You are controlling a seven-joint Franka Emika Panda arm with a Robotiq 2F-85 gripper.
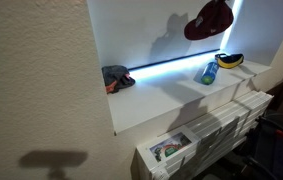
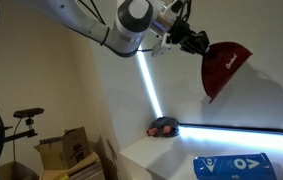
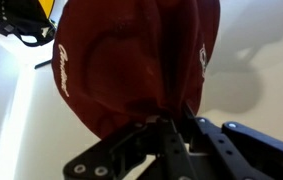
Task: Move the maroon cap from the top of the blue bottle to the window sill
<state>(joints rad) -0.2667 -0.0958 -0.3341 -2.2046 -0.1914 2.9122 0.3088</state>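
I keep lowering the maroon cap (image 1: 209, 21) with my gripper toward the yellow and black cap (image 1: 229, 61) and let go there, because the maroon cap is hanging clear above the blue bottle.
The maroon cap (image 1: 209, 19) hangs in the air high above the window sill (image 1: 171, 95), held by my gripper (image 2: 198, 45), which is shut on its edge. It also shows in an exterior view (image 2: 223, 66) and fills the wrist view (image 3: 131, 65), with the jaws (image 3: 171, 125) pinching its lower rim. The blue bottle (image 1: 210, 72) lies on the sill, below and slightly right of the cap; in an exterior view it shows at the bottom edge (image 2: 231, 165). The cap is well clear of the bottle.
A yellow and black cap (image 1: 229, 60) lies on the sill beside the bottle. A crumpled dark cloth (image 1: 117, 77) lies at the sill's other end, also seen in an exterior view (image 2: 164, 127). A white radiator stands below the sill. Cardboard boxes (image 2: 66, 150) sit on the floor.
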